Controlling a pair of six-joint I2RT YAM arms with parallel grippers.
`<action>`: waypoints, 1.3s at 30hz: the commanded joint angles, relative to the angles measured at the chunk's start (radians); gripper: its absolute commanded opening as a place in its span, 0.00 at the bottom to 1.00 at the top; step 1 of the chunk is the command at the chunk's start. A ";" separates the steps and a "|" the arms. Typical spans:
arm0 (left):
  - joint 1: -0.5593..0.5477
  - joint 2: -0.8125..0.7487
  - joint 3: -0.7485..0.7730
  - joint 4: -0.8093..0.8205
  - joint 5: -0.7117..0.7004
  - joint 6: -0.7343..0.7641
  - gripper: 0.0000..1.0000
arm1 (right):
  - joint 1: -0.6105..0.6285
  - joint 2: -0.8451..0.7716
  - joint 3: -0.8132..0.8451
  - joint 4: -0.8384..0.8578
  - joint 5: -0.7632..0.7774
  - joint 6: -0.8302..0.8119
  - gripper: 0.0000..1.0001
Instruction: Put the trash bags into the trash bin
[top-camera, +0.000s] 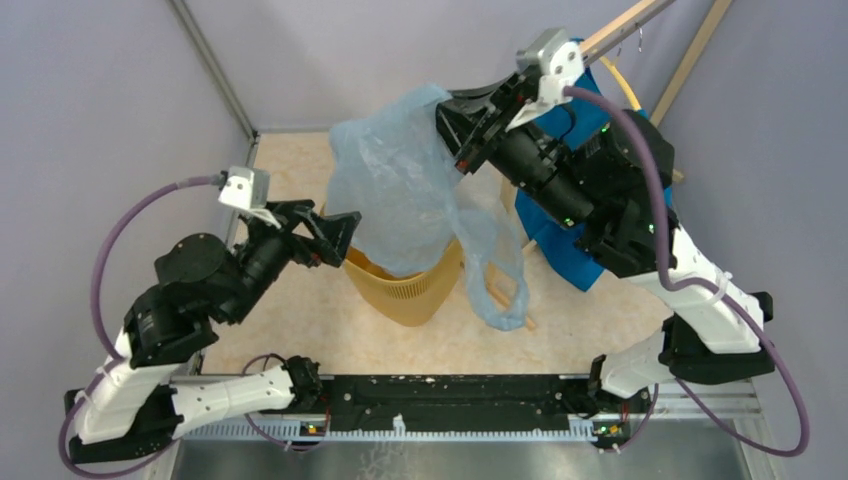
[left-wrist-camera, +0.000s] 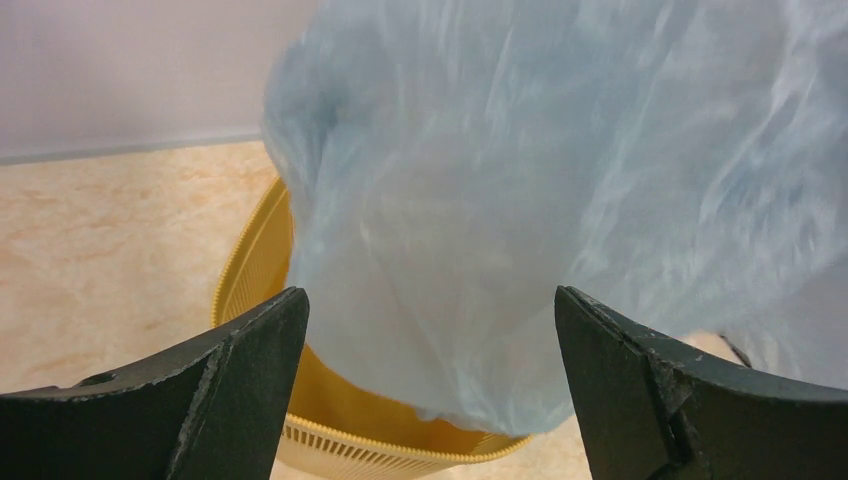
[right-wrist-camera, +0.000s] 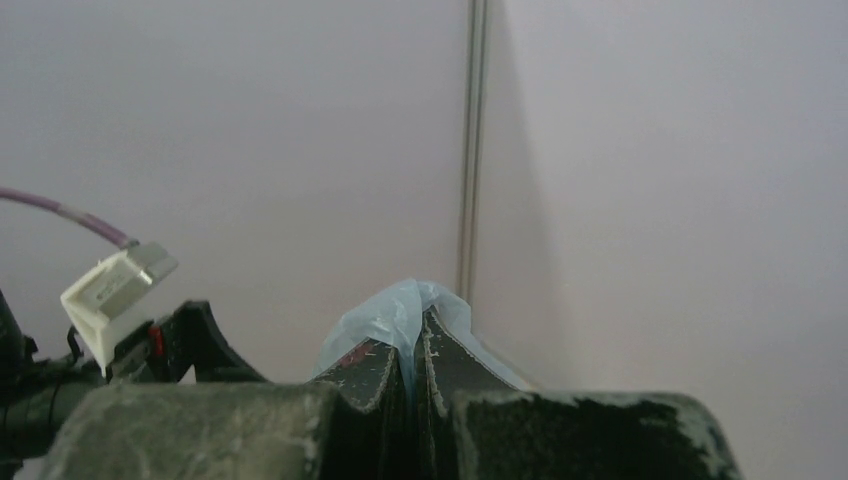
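Observation:
My left gripper should go up above the trash bag's loose corner (top-camera: 347, 148) and push it down into the bin (top-camera: 374, 264), because the corner spreads high over the bin's rim.
A pale blue translucent trash bag (top-camera: 400, 180) hangs from my right gripper (top-camera: 452, 128), which is shut on its top edge. In the right wrist view the film (right-wrist-camera: 395, 315) is pinched between the closed jaws of that gripper (right-wrist-camera: 413, 335). The bag's lower end dips into the mouth of the yellow-orange trash bin (top-camera: 405, 290), and a tie handle (top-camera: 500, 285) drapes outside to the right. My left gripper (top-camera: 335, 232) is open and empty at the bin's left rim. In the left wrist view the gripper (left-wrist-camera: 430, 310) faces the bag (left-wrist-camera: 520, 200) and bin rim (left-wrist-camera: 250, 260).
A solid blue cloth (top-camera: 565, 245) hangs behind my right arm at the right, under a wooden frame (top-camera: 640, 20). Grey walls close in the cell on the left, back and right. A black rail (top-camera: 450, 400) runs along the near edge.

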 joint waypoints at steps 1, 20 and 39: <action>-0.004 0.101 0.032 0.038 -0.071 0.049 0.98 | 0.008 -0.043 -0.132 -0.037 0.026 0.032 0.00; 0.152 0.376 0.302 0.039 0.095 0.091 0.98 | -0.048 -0.128 -0.356 -0.062 0.084 0.153 0.00; 0.587 0.166 -0.023 0.251 0.872 -0.052 0.99 | -0.132 -0.158 -0.389 -0.132 0.161 0.188 0.00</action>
